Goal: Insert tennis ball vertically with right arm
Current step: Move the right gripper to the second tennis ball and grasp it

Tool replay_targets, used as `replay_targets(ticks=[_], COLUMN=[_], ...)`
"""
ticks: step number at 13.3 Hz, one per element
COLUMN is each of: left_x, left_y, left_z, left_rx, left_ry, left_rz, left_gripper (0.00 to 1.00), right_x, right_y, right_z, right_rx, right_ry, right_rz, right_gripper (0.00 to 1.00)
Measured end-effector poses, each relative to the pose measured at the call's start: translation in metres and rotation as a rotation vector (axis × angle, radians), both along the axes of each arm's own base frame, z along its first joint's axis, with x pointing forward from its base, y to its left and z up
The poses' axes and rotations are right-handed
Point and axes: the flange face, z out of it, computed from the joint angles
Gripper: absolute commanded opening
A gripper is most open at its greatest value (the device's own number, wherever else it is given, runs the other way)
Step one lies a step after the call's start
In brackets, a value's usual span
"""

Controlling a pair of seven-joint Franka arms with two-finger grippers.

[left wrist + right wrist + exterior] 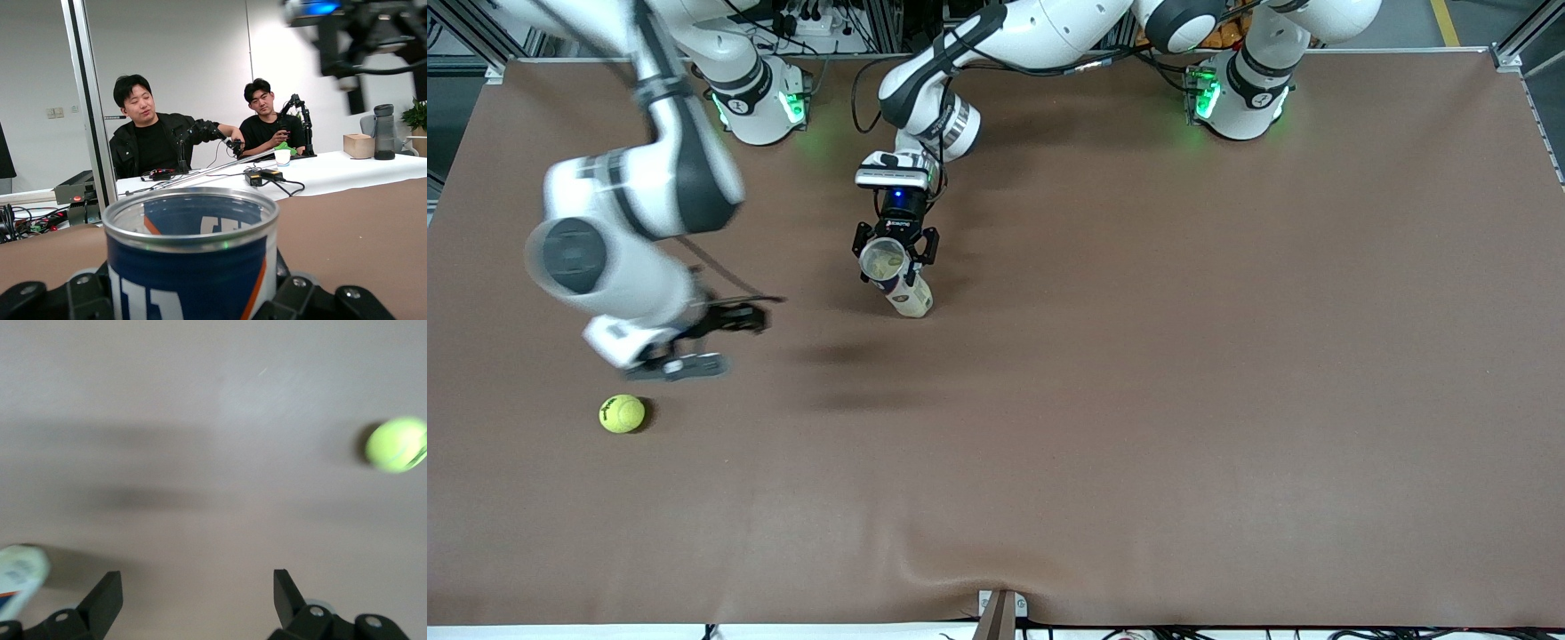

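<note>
The tennis ball [623,414] should fall below the can's silver rim when I let go of it at the can's opening [883,260], because a pale hollow shows inside.
The yellow-green tennis ball [622,413] [397,445] lies on the brown table cover toward the right arm's end, nearer the front camera than both grippers. My right gripper [729,342] [197,587] hangs open and empty over the cover, beside the ball and apart from it, blurred by motion. My left gripper [895,251] [193,297] is shut on a blue-and-white can [896,277] [191,257] with a silver rim. The can is tilted in mid-table, open mouth up. Its end [17,587] also shows in the right wrist view.
Both arm bases [758,102] [1240,93] stand along the table edge farthest from the front camera. A small bracket [1000,612] sits at the nearest edge. The brown cover [1138,356] stretches bare toward the left arm's end. The right arm's blurred hand [353,40] shows above the can.
</note>
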Motion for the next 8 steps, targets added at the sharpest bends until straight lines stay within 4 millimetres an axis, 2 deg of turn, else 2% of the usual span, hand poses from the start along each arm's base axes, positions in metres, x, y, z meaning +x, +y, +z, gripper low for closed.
replay_targets(ticks=[2,4,6,8], left_x=[0.000,0.000,0.000,0.000], left_y=[0.000,0.000,0.000,0.000], left_z=[0.000,0.000,0.001,0.001], left_rx=[-0.001,-0.006,-0.026,-0.031], left_ry=[0.000,0.001,0.004,0.005], left_rz=[0.000,0.000,0.001,0.001], left_gripper=[0.83,0.83,0.83,0.83], right_x=[0.017,0.032,0.042,0.047], right_y=[-0.063,-0.118,-0.155,-0.176], right_z=[-0.013,-0.047,-0.086,-0.121], right_rx=[0.015,0.014,0.005,-0.003], right_ry=[-0.052,-0.101,-0.138,-0.159], right_rz=[0.083,0.157,0.206,0.235], right_gripper=[1.00,1.00,1.00,1.00])
